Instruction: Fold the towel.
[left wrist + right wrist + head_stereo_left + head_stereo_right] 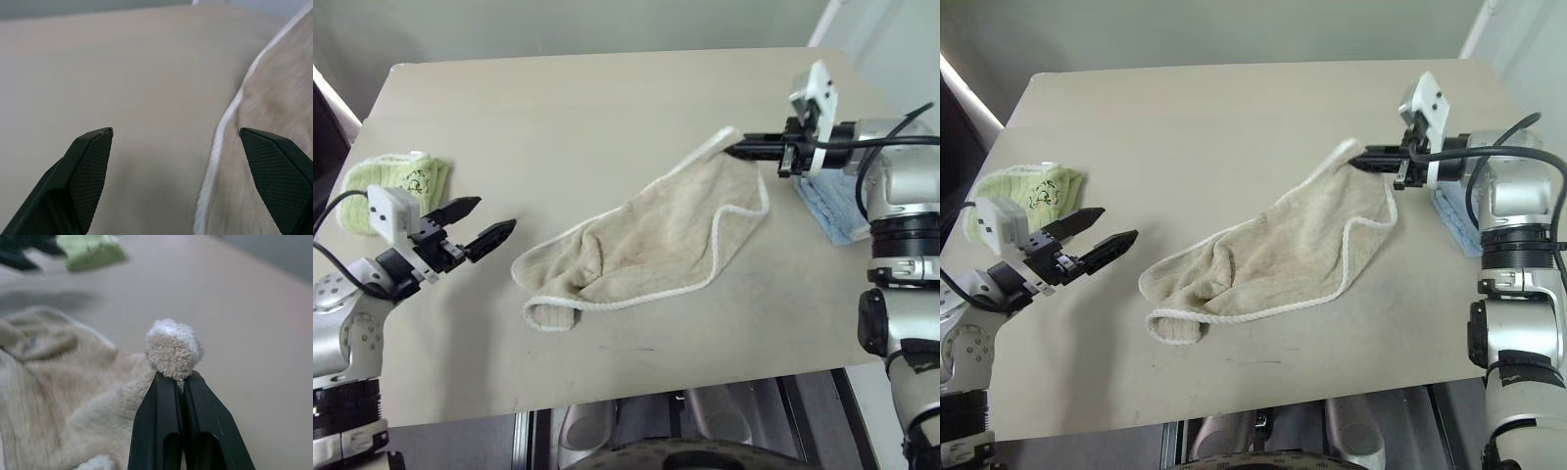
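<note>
My grippers will pull the beige towel's white edge (625,207) straight when they lift and pull its corners apart, because the bunched end (566,278) lies in loose folds.
The beige towel (656,245) with white corded edging lies crumpled across the middle of the table, one corner lifted at its far right end. My right gripper (736,150) is shut on that raised corner, and a tuft of terry cloth (173,350) bulges past its fingertips. My left gripper (487,223) hovers open to the left of the towel's bunched near end, apart from it. The towel's white edge (217,156) runs between its two fingers (90,166) in the left wrist view.
A light green folded towel (396,186) lies at the table's left edge behind my left gripper. A light blue folded towel (827,211) sits at the right edge under my right arm. The table's front edge (607,406) is close below the towel.
</note>
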`<action>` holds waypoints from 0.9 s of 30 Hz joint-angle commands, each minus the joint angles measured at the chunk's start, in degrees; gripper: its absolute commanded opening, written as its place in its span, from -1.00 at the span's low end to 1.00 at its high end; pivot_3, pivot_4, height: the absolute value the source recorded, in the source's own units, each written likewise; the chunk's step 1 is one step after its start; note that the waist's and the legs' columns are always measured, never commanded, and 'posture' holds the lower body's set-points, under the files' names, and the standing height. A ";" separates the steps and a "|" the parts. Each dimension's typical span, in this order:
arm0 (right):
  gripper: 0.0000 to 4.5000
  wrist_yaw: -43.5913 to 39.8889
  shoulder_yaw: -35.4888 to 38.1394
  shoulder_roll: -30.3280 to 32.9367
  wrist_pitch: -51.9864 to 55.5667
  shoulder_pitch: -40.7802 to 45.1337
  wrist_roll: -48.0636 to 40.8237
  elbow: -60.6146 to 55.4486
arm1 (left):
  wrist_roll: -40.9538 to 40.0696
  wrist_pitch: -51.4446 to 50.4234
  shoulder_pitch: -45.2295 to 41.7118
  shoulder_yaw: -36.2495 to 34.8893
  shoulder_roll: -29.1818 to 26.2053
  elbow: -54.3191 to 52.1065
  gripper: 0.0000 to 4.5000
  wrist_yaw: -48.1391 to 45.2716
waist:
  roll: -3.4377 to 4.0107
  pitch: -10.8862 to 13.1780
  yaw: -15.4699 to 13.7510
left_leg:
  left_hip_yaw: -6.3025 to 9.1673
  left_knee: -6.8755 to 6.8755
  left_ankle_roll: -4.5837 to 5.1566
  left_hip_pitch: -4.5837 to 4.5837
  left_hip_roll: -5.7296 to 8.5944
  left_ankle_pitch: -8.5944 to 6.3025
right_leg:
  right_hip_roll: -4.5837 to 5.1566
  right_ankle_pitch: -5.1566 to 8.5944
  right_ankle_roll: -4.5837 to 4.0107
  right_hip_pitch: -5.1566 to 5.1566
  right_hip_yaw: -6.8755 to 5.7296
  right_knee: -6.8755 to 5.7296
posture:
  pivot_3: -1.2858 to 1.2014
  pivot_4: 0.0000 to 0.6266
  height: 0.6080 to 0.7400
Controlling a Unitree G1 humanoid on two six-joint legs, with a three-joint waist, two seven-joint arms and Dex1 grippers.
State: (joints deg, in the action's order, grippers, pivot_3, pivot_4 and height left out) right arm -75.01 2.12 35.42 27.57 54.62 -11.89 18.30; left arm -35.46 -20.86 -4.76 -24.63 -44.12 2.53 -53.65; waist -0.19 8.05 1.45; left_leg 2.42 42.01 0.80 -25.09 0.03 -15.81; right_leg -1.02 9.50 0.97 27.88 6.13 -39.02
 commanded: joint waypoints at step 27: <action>-0.98 9.26 6.76 8.94 19.83 5.13 -23.40 -22.60 | 2.65 -4.96 -10.80 12.78 10.39 10.17 1.00 -5.49 | -0.06 -0.03 -0.14 | 0.00 0.04 -0.09 -0.38 0.03 0.24 | -0.02 0.06 0.14 0.40 0.01 -0.08 | 0.03 -0.52 0.44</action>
State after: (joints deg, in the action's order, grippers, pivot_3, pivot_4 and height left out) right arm -66.27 7.82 43.35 47.55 59.11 -33.83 -2.32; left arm -32.05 -22.89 -15.13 -12.03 -32.78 13.69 -59.43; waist -0.25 8.02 1.31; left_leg 2.41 42.05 0.72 -25.47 0.06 -15.56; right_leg -1.05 9.55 1.12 28.28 6.14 -39.10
